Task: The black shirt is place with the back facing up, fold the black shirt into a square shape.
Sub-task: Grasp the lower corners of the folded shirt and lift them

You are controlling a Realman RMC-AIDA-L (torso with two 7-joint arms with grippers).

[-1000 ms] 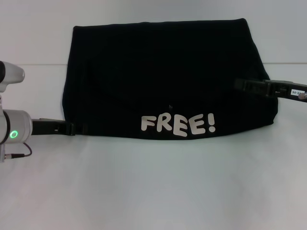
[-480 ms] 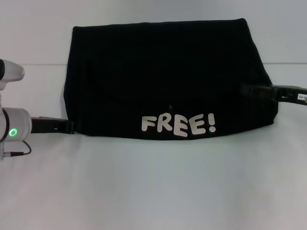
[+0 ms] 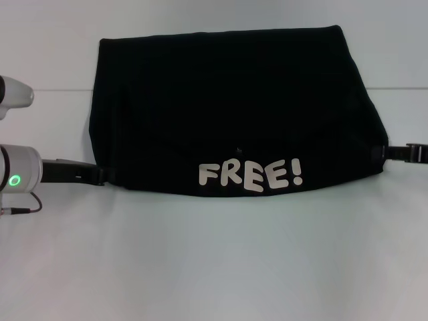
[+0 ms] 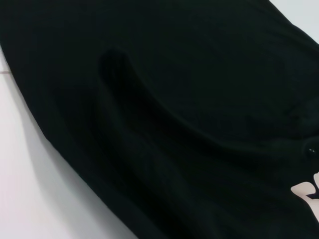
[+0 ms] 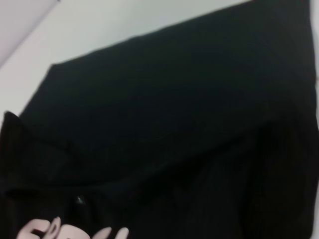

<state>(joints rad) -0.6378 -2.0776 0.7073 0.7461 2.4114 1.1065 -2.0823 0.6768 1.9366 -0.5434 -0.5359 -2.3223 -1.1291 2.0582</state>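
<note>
Next, I pull the shirt's near edge (image 3: 224, 194) closer with my left gripper and my right gripper before folding it over, because the black shirt's far edge (image 3: 221, 33) is well past the table's line.
The black shirt (image 3: 227, 107) lies folded on the white table (image 3: 214, 261), a wide dark shape with cream "FREE!" lettering (image 3: 249, 176) along its near edge. Black cloth also fills most of the left wrist view (image 4: 174, 99) and the right wrist view (image 5: 174, 124). My left gripper (image 3: 103, 176) is low at the shirt's near left corner, its tip against the fabric. At the shirt's right edge, my right gripper (image 3: 388, 153) sits just outside the cloth. Both grippers' tips blend into the black fabric.
Bare white tabletop stretches in front of the shirt and to both sides. A faint line (image 3: 53, 90) crosses the table behind the shirt's middle, a seam in the tabletop that the shirt lies across.
My right gripper has pulled back from over the shirt's right part, moving outward and nearer, to the shirt's right edge. The left arm has shifted only slightly left. The shirt keeps its shape.
</note>
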